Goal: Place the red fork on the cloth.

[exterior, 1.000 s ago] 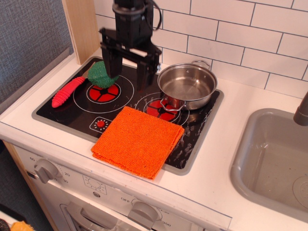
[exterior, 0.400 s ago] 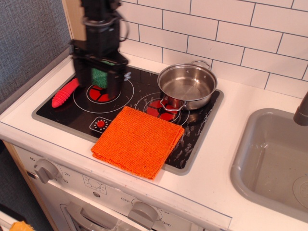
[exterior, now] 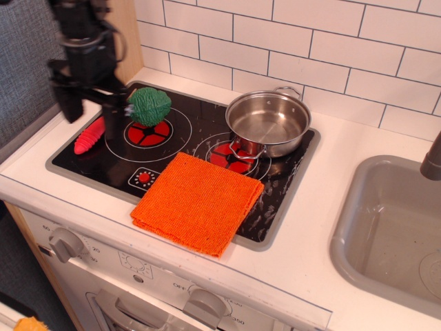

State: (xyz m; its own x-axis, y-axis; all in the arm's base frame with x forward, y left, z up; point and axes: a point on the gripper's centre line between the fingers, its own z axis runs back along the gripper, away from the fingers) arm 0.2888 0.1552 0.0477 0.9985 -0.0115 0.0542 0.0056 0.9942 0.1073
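The robot's gripper has only a ribbed red grip [exterior: 89,136] showing below it, so the robot should expect metal tines at the red fork's hidden upper end [exterior: 115,112].
The red fork [exterior: 89,136] is a red-pink ribbed piece lying on the left edge of the black stovetop [exterior: 124,165]; its upper end is hidden behind my gripper. My gripper [exterior: 92,114] hangs directly above the fork with its jaws open, one finger on each side of it, holding nothing. The orange cloth [exterior: 198,200] lies flat at the front of the stovetop, well to the right of the gripper.
A green knobbly toy [exterior: 149,105] sits on the left burner just right of the gripper. A steel pot [exterior: 267,124] stands on the right burner behind the cloth. A grey sink [exterior: 393,227] is at the right. A wooden panel [exterior: 127,31] rises behind the gripper.
The gripper has moved left across the stovetop, from above the green toy to above the red fork, jaws still open. The fork, toy, pot and cloth have not moved.
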